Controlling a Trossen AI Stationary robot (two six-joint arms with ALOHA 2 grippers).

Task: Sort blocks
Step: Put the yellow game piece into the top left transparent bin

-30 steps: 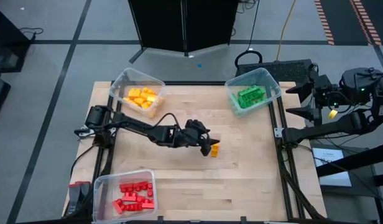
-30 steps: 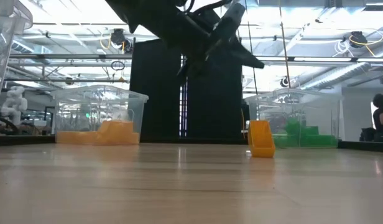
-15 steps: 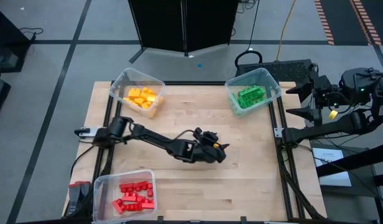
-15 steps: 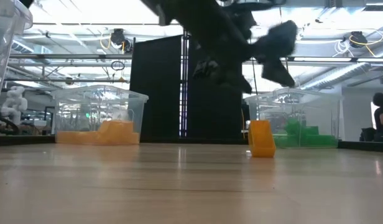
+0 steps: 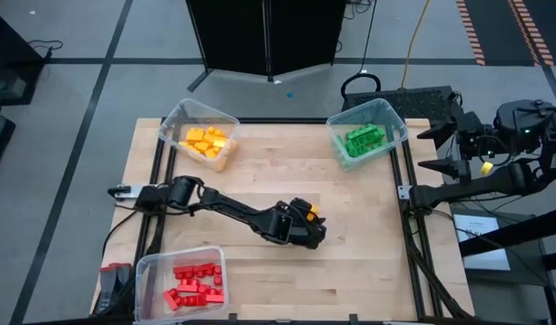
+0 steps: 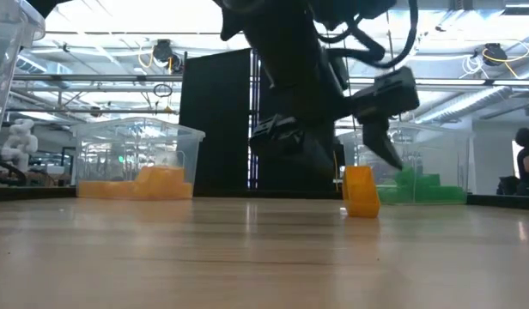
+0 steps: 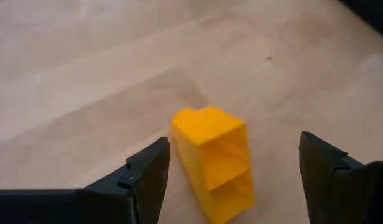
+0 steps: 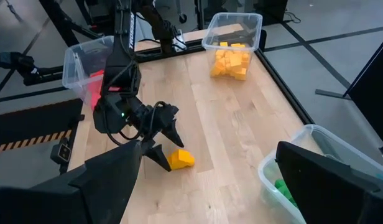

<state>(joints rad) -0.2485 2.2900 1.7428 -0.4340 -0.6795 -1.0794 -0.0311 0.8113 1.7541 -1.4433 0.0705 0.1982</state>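
Observation:
The yellow block's narrow width (image 7: 215, 158) fits between my left gripper's open fingers. I should keep going down until the fingers have its sides (image 7: 194, 168) between them, and then close them.
A single yellow block (image 7: 211, 155) lies on its side on the wooden table, hollow underside toward the left wrist camera; it is near mid-table (image 5: 311, 215) and shows in the low view (image 6: 361, 190). My left gripper (image 7: 234, 144) is open and low over it, with one finger on either side and a gap to each. In the high view the left gripper (image 5: 305, 229) covers part of the block. My right gripper (image 8: 210, 149) is open and waits off the table's right edge (image 5: 472, 144).
Three clear bins stand at the table's corners: yellow blocks far left (image 5: 199, 135), green blocks far right (image 5: 366, 135), red blocks near left (image 5: 180, 282). Bare wood lies between them. A person shows far off in the room (image 6: 528, 163).
My left gripper has moved toward the table's near edge and a little right, and has come down from well above the table until its fingers stand around the yellow block. The block has stayed where it was.

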